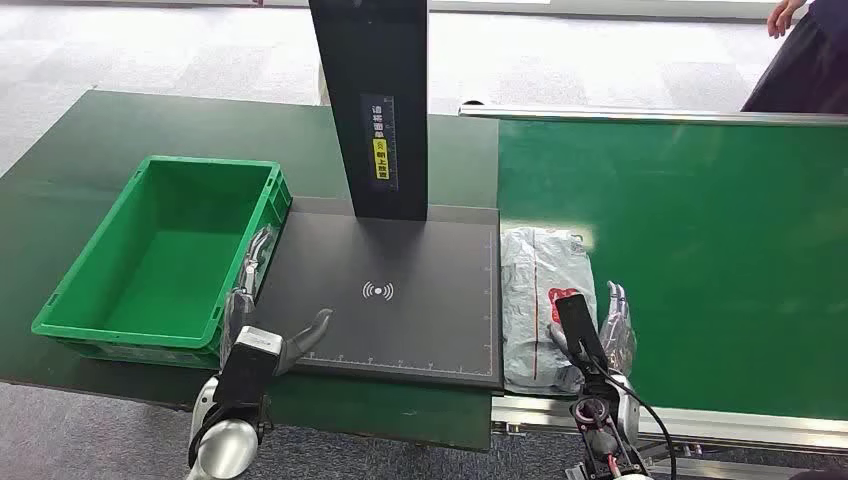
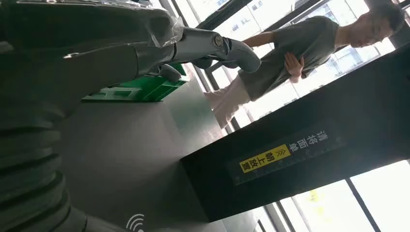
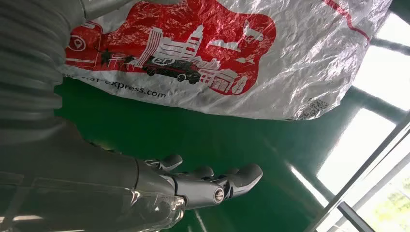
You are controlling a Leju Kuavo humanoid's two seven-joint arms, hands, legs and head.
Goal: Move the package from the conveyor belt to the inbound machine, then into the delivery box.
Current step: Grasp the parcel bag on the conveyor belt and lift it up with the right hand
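Observation:
The plastic is loose and wrinkled along its thin edge (image 3: 275,115), so the package (image 1: 533,300) will crease where I grip it and its ends will sag when I lift.
The package (image 1: 535,290) is a grey-white plastic mailer with red print (image 3: 241,58), lying flat on the green conveyor belt (image 1: 700,250) right against the edge of the inbound machine's black plate (image 1: 420,330). My right hand (image 1: 612,330) is low at the package's right side. Its fingers (image 3: 212,186) are spread over the belt, and nothing is held. My left hand (image 1: 262,300) hovers between the green delivery box (image 1: 160,260) and the plate, fingers (image 2: 208,46) stretched out and holding nothing.
The machine's black post (image 1: 375,100) rises at the back of the plate, carrying a yellow label (image 2: 263,158). A person (image 1: 810,50) stands at the far right of the belt, and another person (image 2: 300,48) stands beyond the post.

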